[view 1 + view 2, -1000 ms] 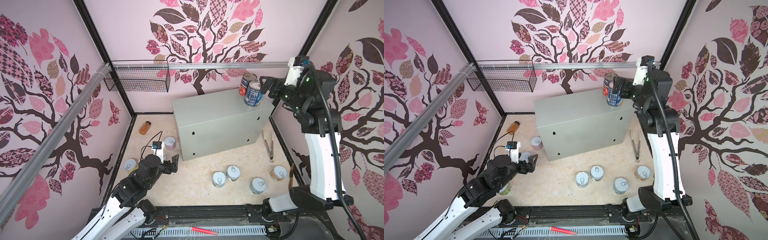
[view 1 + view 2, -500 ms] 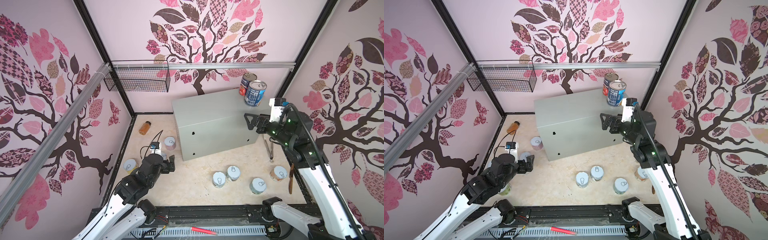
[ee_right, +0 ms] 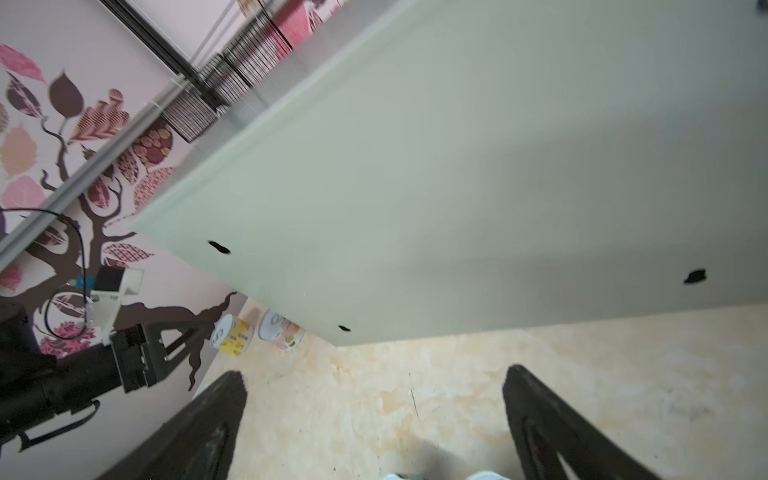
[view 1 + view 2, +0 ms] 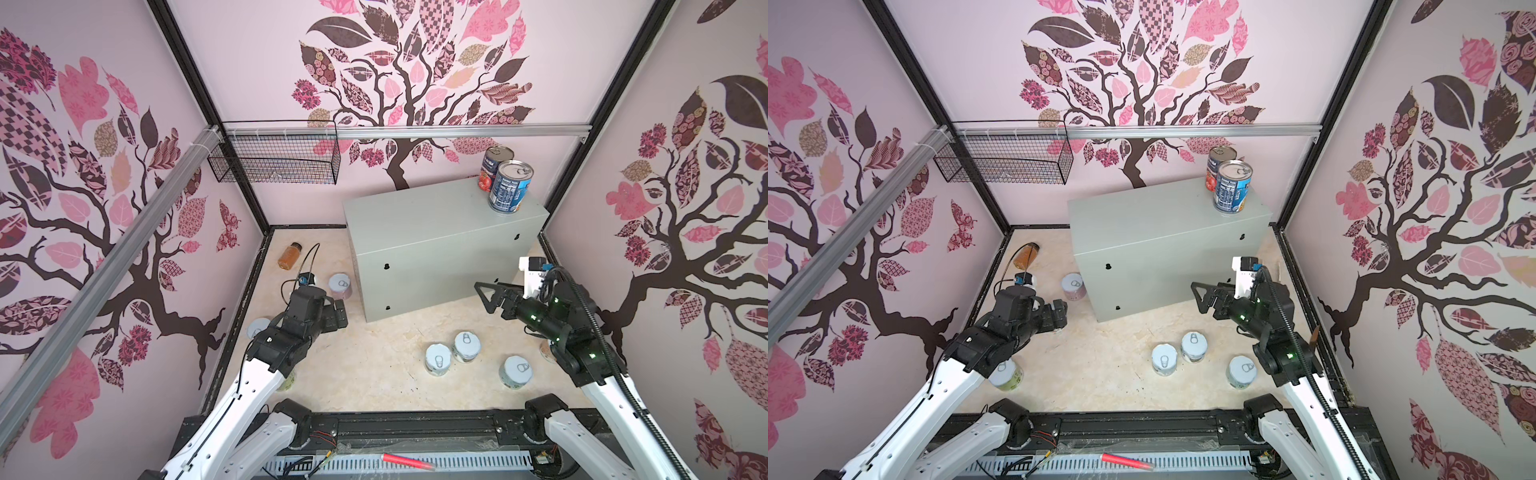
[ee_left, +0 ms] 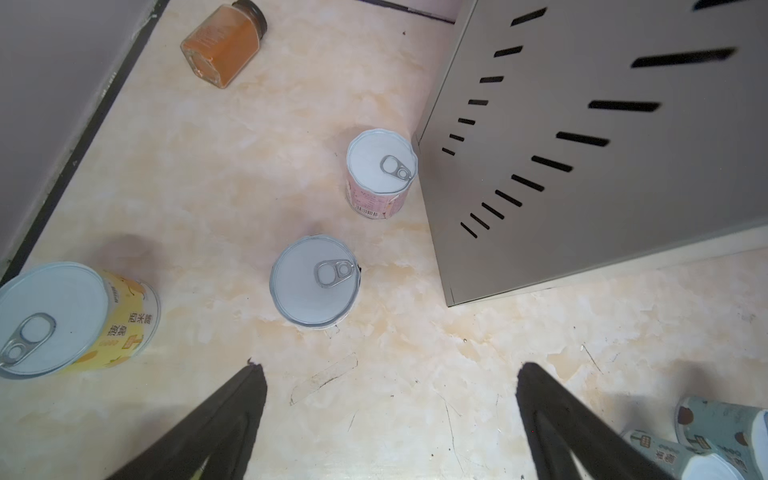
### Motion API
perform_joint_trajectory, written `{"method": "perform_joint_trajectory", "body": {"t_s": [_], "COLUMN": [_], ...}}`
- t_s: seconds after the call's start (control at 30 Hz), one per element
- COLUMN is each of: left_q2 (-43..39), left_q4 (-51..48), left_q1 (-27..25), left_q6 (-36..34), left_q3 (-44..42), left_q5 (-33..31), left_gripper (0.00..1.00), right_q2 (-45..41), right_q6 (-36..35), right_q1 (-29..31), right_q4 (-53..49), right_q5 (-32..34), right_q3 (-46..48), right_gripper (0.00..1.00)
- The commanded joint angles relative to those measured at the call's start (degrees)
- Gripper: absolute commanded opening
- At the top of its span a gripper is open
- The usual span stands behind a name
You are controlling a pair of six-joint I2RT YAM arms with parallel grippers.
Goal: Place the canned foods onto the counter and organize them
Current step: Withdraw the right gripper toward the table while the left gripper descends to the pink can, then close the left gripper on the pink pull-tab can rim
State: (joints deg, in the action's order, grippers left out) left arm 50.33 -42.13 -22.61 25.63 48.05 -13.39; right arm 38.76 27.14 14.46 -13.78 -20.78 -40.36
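Observation:
I keep lowering my left gripper until its fingers are on both sides of the can, as the nearest white-lidded can stands clear of the pink can and the counter.
The grey counter carries two tall cans at its right end, blue-labelled and red-tomato. Short white-lidded cans stand on the floor: a pink one by the counter's left end and three in front. My left gripper hangs open above the floor, short of a white-lidded can, a pink can and a yellow can. My right gripper is open and empty, facing the counter's front.
An amber bottle lies near the back left corner. A black wire basket hangs on the rail at the back left. Another can sits half hidden behind my left arm. A red pen lies on the front rail.
My right arm has drawn away from the blue can on the counter and come down low in front of the counter. The left gripper has shifted only slightly.

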Motion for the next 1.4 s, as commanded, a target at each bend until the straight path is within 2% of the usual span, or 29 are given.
{"method": "perform_joint_trajectory", "body": {"t_s": [0.0,0.27,0.5,0.8,0.97,1.37], "left_q2": [3.26,11.26,16.96,27.74,32.91,36.79], "left_q4": [3.79,6.7,6.77,6.45,6.33,7.58], "left_q1": [2.76,9.28,9.58,9.86,10.79,12.23], "left_q6": [-1.22,-1.19,-2.37,-1.9,-1.28,0.06], "left_q3": [2.89,2.36,2.31,6.09,7.97,6.21], "left_q5": [4.07,5.34,0.82,-3.37,-2.74,0.08], "left_gripper": [0.98,0.98,0.98,0.98,0.98,0.98], "right_q2": [-1.82,-2.02,-0.86,1.18,0.23,0.52], "right_q6": [3.48,4.73,5.35,5.83,6.04,5.95], "right_q1": [0.31,0.36,0.48,0.74,0.82,3.12], "right_q4": [6.03,11.97,17.38,21.9,22.38,22.94], "right_q5": [-3.21,-4.51,-6.86,-9.49,-10.03,-9.99], "right_q3": [4.25,13.34,18.49,20.3,21.11,21.64], "right_gripper": [1.0,1.0,1.0,1.0,1.0,1.0]}}
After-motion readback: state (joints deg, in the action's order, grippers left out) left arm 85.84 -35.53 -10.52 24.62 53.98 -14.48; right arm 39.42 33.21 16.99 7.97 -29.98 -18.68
